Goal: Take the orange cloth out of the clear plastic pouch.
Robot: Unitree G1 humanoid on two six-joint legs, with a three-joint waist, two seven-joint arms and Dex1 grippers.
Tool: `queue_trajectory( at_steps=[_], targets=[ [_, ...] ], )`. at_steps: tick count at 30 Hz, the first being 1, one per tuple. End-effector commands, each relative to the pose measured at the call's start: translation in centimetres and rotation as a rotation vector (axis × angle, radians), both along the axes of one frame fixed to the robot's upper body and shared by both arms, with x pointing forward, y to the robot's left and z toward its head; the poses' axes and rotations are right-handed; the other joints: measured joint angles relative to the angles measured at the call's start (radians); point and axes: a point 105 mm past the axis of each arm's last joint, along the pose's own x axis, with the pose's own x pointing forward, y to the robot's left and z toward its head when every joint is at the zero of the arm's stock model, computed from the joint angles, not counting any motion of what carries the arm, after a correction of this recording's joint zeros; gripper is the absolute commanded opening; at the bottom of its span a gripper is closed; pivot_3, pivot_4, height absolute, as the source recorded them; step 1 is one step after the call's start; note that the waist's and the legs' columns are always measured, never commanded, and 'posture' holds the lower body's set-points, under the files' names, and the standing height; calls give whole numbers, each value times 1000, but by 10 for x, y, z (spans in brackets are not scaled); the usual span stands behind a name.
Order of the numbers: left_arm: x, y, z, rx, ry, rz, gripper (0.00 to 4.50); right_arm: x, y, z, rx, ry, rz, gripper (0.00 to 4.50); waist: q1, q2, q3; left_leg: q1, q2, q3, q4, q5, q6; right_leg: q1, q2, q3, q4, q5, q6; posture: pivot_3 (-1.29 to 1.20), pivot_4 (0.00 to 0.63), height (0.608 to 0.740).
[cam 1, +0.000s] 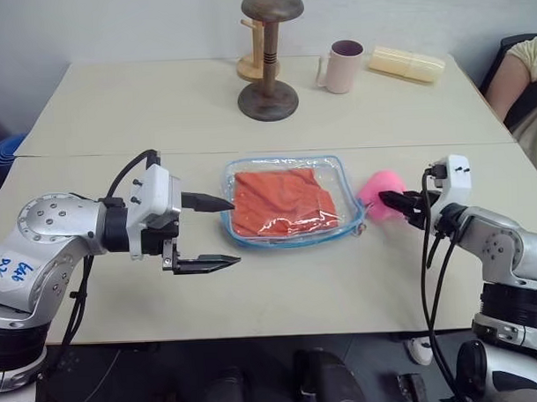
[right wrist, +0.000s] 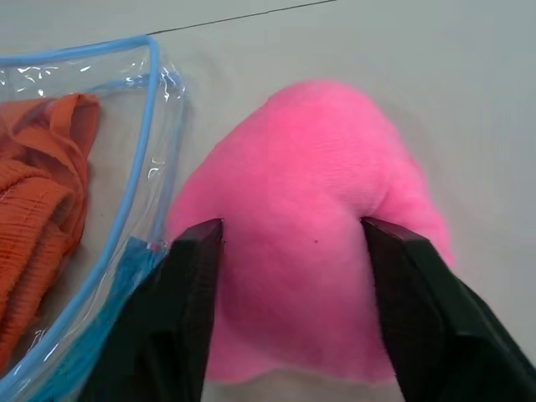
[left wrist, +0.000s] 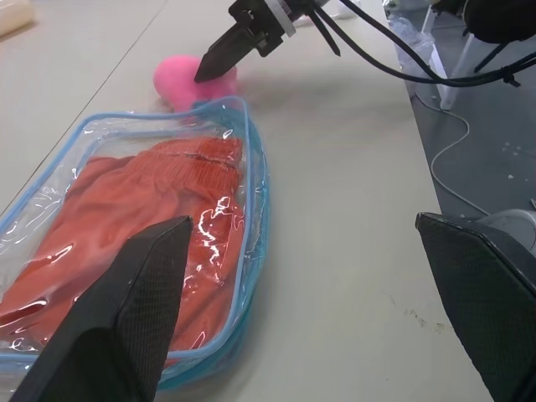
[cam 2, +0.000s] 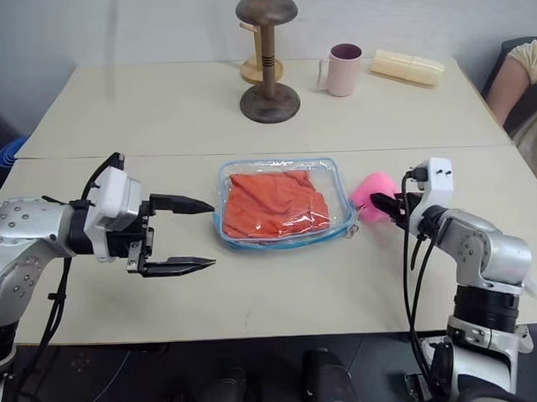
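I expect the pouch's clear top to bend up and make an opening when I lift the pouch's near blue trim [cam 1: 287,239], but only after my left gripper has pulled the pink toy to the left to open the zipper [left wrist: 260,258].
The clear plastic pouch [cam 1: 341,183] with blue trim lies flat in the middle of the near table, and the wrinkled orange cloth [cam 1: 282,200] is inside it. Just left of the pouch, my left gripper [cam 1: 234,230] hovers open with its fingers pointing at the pouch's left edge, nothing between them. At the pouch's right end sits a fluffy pink plush [cam 1: 378,188]. My right gripper [cam 1: 385,201] has its two fingers [right wrist: 188,285] pressed against the plush's sides, next to the pouch's blue corner [right wrist: 142,251].
On the far table stand a dark wooden stand [cam 1: 267,77], a pink mug [cam 1: 343,66] and a pale yellow container [cam 1: 407,64]. A person's arm [cam 1: 520,77] shows at the right edge. A seam [cam 1: 117,154] runs between the two tables.
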Motion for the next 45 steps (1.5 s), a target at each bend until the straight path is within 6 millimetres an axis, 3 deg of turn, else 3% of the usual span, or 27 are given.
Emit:
queue_trajectory(
  at_steps=[1, 5, 8, 12, 16, 19, 23, 27, 31, 34, 38, 42, 45],
  targets=[
    [-2, 0, 6, -5, -25, -9, 4500, -5, -4, 3, -10, -13, 10, 1379, 1, 0, 0, 0, 0, 0, 0, 0, 0, 0, 0, 0, 0, 0, 0, 0, 150, 740],
    [-1, -1, 7, -9, -26, -13, 4500, -8, -5, 5, -29, -21, 25, 56, 1, 0, 0, 0, 0, 0, 0, 0, 0, 0, 0, 0, 0, 0, 0, 0, 150, 740],
    [0, -2, 7, -11, -28, -15, 4500, -11, -8, 14, -66, -67, 42, 21, 3, 0, 0, 0, 0, 0, 0, 0, 0, 0, 0, 0, 0, 0, 0, 0, 150, 740],
    [0, -2, 7, -12, -30, -17, 4500, -24, -11, 63, -180, -341, 98, 21, 5, 0, 0, -1, 0, 0, 0, 0, 0, 0, 0, 0, -1, 0, 0, 0, 150, 740],
    [1, -2, 7, -12, -31, -18, 4500, -59, 22, 77, -336, -484, 376, 21, 5, 0, 0, 0, 0, -1, -1, 0, 0, 0, 0, 0, -1, 0, 0, 0, 150, 740],
    [1, -3, 7, -9, -30, -22, 4500, -83, 51, 71, -422, -517, 615, 21, 2, 0, 0, 0, 0, -1, -1, 0, 0, 1, 0, 0, -2, 0, 0, 0, 150, 740],
    [4, -4, 9, -6, -34, -33, 4500, -113, 92, 44, -598, -513, 964, 21, 2, 0, 0, 1, 0, 0, 0, 0, 0, 1, 1, 0, -1, 0, 0, 0, 150, 740],
    [7, -7, 10, -8, -37, -43, 4500, -116, 115, 19, -728, -546, 1131, 21, 4, 0, 0, 1, 0, 0, 0, 0, 0, 1, 0, 0, -2, 0, 0, 0, 150, 740],
    [9, -12, 8, -12, -34, -64, 4500, -103, 134, -5, -795, -549, 1168, 21, 3, 0, 0, 1, 0, 0, 1, 0, 0, 1, 0, 0, -1, 0, 0, 0, 150, 740],
    [11, -17, 6, -12, -33, -77, 4500, -101, 133, -29, -864, -501, 1209, 797, 5, 0, 0, 1, 0, -1, 1, 0, 0, 1, 0, -1, -1, 0, 0, 0, 150, 740],
    [11, -21, 5, -16, -32, -92, 4500, -104, 125, -40, -935, -489, 1229, 2206, 8, 0, 0, 0, 0, -2, 1, 0, 0, 2, 0, -2, -1, 0, 0, 0, 150, 740],
    [11, -27, -4, -15, -10, -117, 4500, -109, 125, -30, -907, -526, 1185, 3476, 8, 0, 0, 1, 0, -2, 1, 0, 0, 2, 0, -2, -1, 0, 0, 0, 150, 740],
    [14, -38, -9, -13, -8, -151, 4500, -107, 124, -9, -893, -593, 1108, 4472, 9, 0, 0, 1, 0, -2, 2, 0, 0, 2, -1, -2, -1, 0, 0, 0, 150, 740]
  ],
)
